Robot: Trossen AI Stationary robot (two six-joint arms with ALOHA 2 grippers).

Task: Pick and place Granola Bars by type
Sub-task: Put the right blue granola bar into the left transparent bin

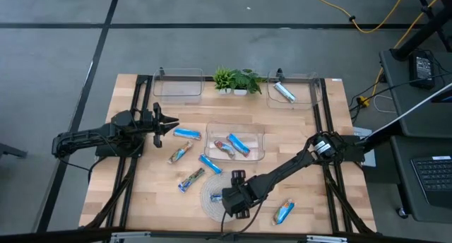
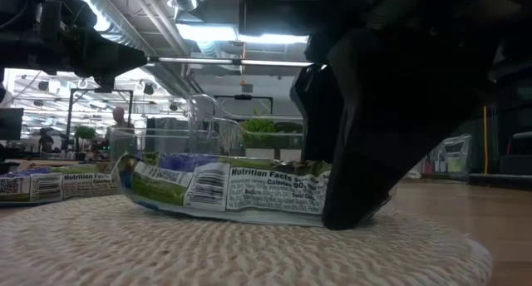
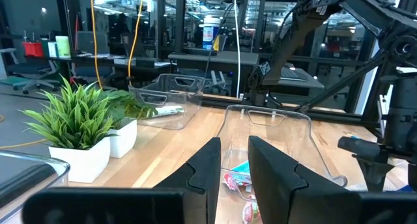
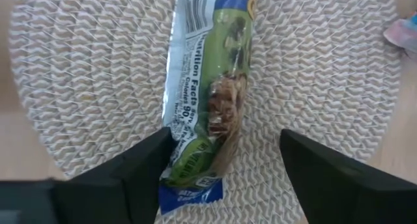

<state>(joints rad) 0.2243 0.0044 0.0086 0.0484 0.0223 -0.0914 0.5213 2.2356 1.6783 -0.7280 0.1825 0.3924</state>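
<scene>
Next, I lift my right gripper and center it over the bar's near end [image 4: 194, 175] before it closes, because the green and blue bar [image 4: 202, 129] lies off center, close to one finger.
A granola bar [image 4: 208, 100] with a green and blue wrapper lies flat on the round woven mat [image 1: 212, 200], and it also shows in the low view [image 2: 224, 186]. My right gripper [image 4: 225, 165] is open above it, one finger on each side of the bar's near end. My left gripper [image 1: 169, 123] hovers over the table's left part with a narrow gap between its fingers, holding nothing. Other bars lie loose on the wood: a blue one [image 1: 186, 133], a silvery-brown one [image 1: 180, 153], another blue one [image 1: 210, 164] and several more. My right gripper points down from above, its fingers set across the bar's long axis. One finger [image 4: 146, 162] stands right at the wrapper's edge [image 4: 174, 152]; I cannot tell whether it touches. The other finger [image 4: 319, 172] stands apart. The bar rests flat on the mat.
A clear bin [image 1: 235, 157] at mid-table holds two bars. The far right bin [image 1: 304, 102] holds one bar, and the far left bin [image 1: 178, 95] stands beside a potted plant [image 1: 236, 79]. One bar [image 1: 283, 212] lies near the table's near right edge.
</scene>
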